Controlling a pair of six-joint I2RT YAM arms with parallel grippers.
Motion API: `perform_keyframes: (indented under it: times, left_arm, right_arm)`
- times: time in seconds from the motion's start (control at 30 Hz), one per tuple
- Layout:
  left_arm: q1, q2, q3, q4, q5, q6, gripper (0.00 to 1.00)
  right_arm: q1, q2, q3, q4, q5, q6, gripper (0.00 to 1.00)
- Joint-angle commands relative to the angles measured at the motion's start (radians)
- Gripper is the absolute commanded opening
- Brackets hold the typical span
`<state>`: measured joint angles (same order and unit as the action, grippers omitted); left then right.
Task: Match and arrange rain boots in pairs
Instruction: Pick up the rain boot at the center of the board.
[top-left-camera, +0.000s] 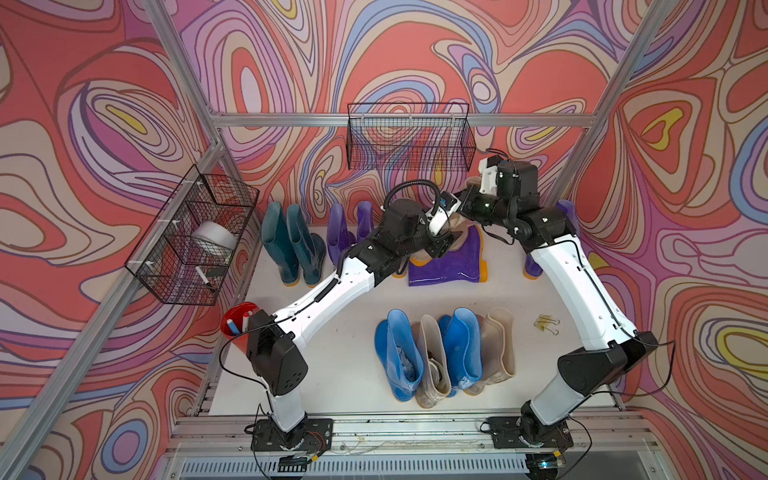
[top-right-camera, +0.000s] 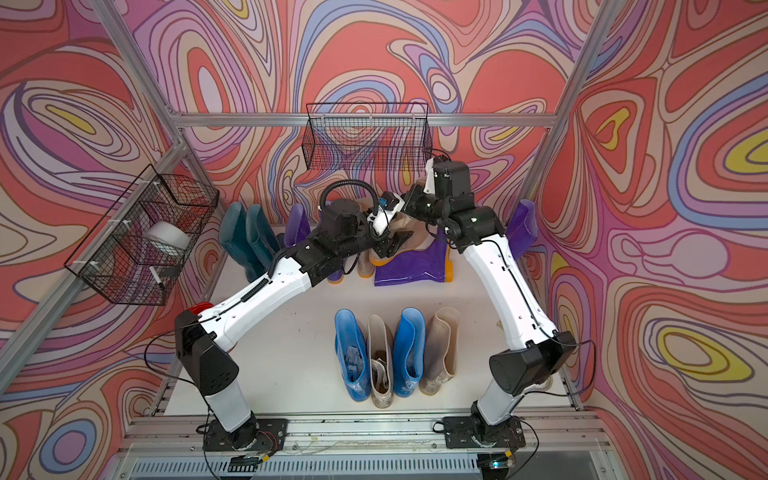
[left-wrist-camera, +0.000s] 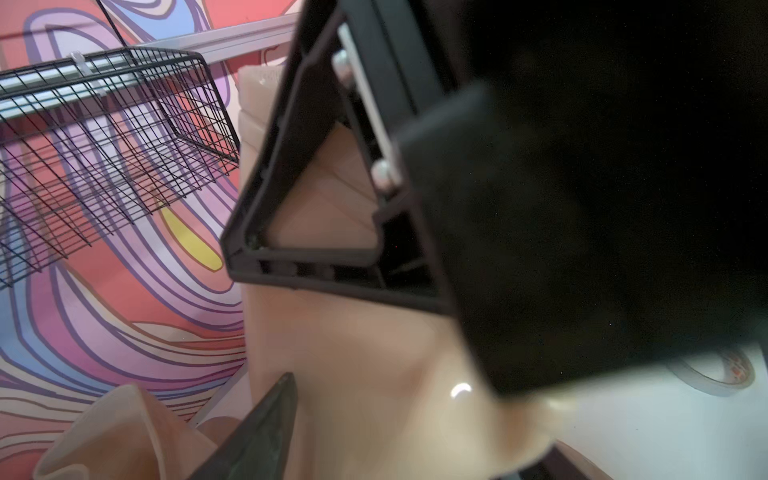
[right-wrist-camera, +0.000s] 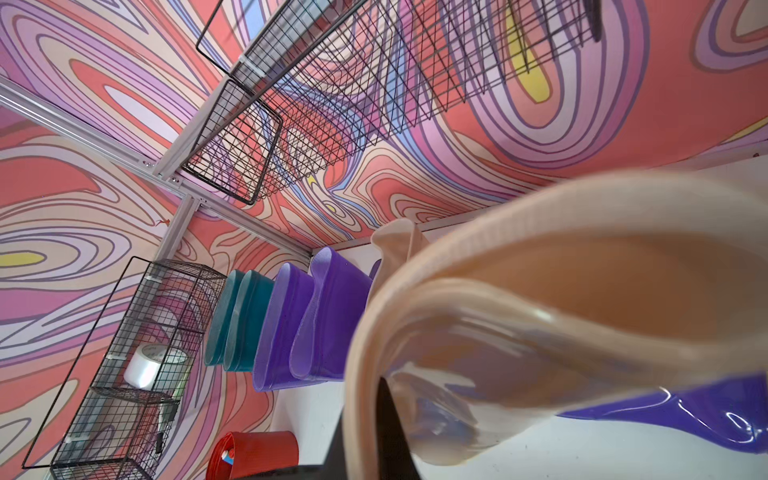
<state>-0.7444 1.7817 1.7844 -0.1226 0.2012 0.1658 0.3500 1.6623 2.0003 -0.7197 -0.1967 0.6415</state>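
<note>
I should hold the beige boot with my left gripper while my right gripper moves the purple boot clear (top-left-camera: 452, 269), because the purple boot is under the tilted beige boot (top-left-camera: 421, 257).
At the back middle a beige rain boot (top-right-camera: 409, 232) stands tilted over a purple boot (top-left-camera: 449, 266) that lies on its side. My right gripper (right-wrist-camera: 363, 403) is shut on the beige boot's rim (right-wrist-camera: 519, 266), one finger inside and one outside. My left gripper (left-wrist-camera: 415, 415) is open, with that boot's shaft (left-wrist-camera: 374, 353) between its fingers. A second beige boot (left-wrist-camera: 124, 424) stands beside it. Two dark teal boots (top-left-camera: 291, 245) and two purple boots (top-left-camera: 345, 232) stand along the back left. Blue (top-left-camera: 399, 353) and beige (top-left-camera: 434, 365) boots alternate in a front row.
Another purple boot (top-right-camera: 521, 224) stands at the right wall behind my right arm. Wire baskets hang on the back wall (top-left-camera: 409, 141) and the left wall (top-left-camera: 195, 237). A red cup of pens (top-left-camera: 239, 322) and yellow binder clips (top-left-camera: 546, 324) are on the table.
</note>
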Motion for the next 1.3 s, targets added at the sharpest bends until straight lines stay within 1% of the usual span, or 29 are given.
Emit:
perform_keyframes:
  times: [0.0, 0.1, 0.37, 0.47, 0.53, 0.63, 0.7, 0.83, 0.87, 0.97, 1.1, 1.27]
  left_arm:
    - [-0.002, 0.019, 0.032, 0.039, -0.032, 0.024, 0.52]
    - [-0.002, 0.034, 0.050, 0.035, -0.064, 0.035, 0.45]
    - [-0.002, 0.063, 0.092, 0.026, -0.077, 0.048, 0.15]
    - [-0.001, 0.078, 0.127, 0.011, -0.061, 0.053, 0.05]
    - [-0.002, 0.092, 0.159, -0.012, -0.043, 0.048, 0.00]
    - [-0.003, 0.096, 0.171, -0.002, -0.037, 0.037, 0.00]
    - [-0.002, 0.100, 0.176, 0.001, -0.038, 0.033, 0.00]
    - [-0.002, 0.095, 0.167, 0.005, -0.033, 0.025, 0.00]
    - [-0.002, 0.094, 0.164, 0.010, -0.032, 0.024, 0.00]
    - [-0.003, 0.099, 0.167, 0.025, -0.040, 0.018, 0.00]
    - [-0.002, 0.113, 0.195, 0.024, -0.042, 0.005, 0.00]
    - [-0.003, 0.137, 0.235, 0.022, -0.040, -0.011, 0.00]
  right_arm:
    - [0.015, -0.060, -0.009, 0.139, -0.010, 0.010, 0.00]
    - [0.015, -0.064, -0.005, 0.137, -0.032, 0.009, 0.00]
    - [0.015, -0.085, -0.005, 0.131, -0.040, 0.003, 0.00]
    - [0.015, -0.084, -0.004, 0.115, -0.037, -0.003, 0.00]
    - [0.014, -0.087, -0.010, 0.118, -0.026, -0.011, 0.03]
    - [0.014, -0.081, 0.003, 0.111, -0.005, -0.022, 0.12]
    - [0.012, -0.086, 0.005, 0.119, 0.013, -0.025, 0.15]
    - [0.007, -0.113, -0.005, 0.156, 0.077, -0.031, 0.33]
    - [0.005, -0.120, -0.003, 0.163, 0.088, -0.034, 0.36]
    - [-0.002, -0.124, 0.022, 0.159, 0.122, -0.054, 0.42]
    - [-0.012, -0.135, 0.048, 0.134, 0.157, -0.074, 0.46]
    - [-0.034, -0.184, 0.014, 0.132, 0.201, -0.091, 0.56]
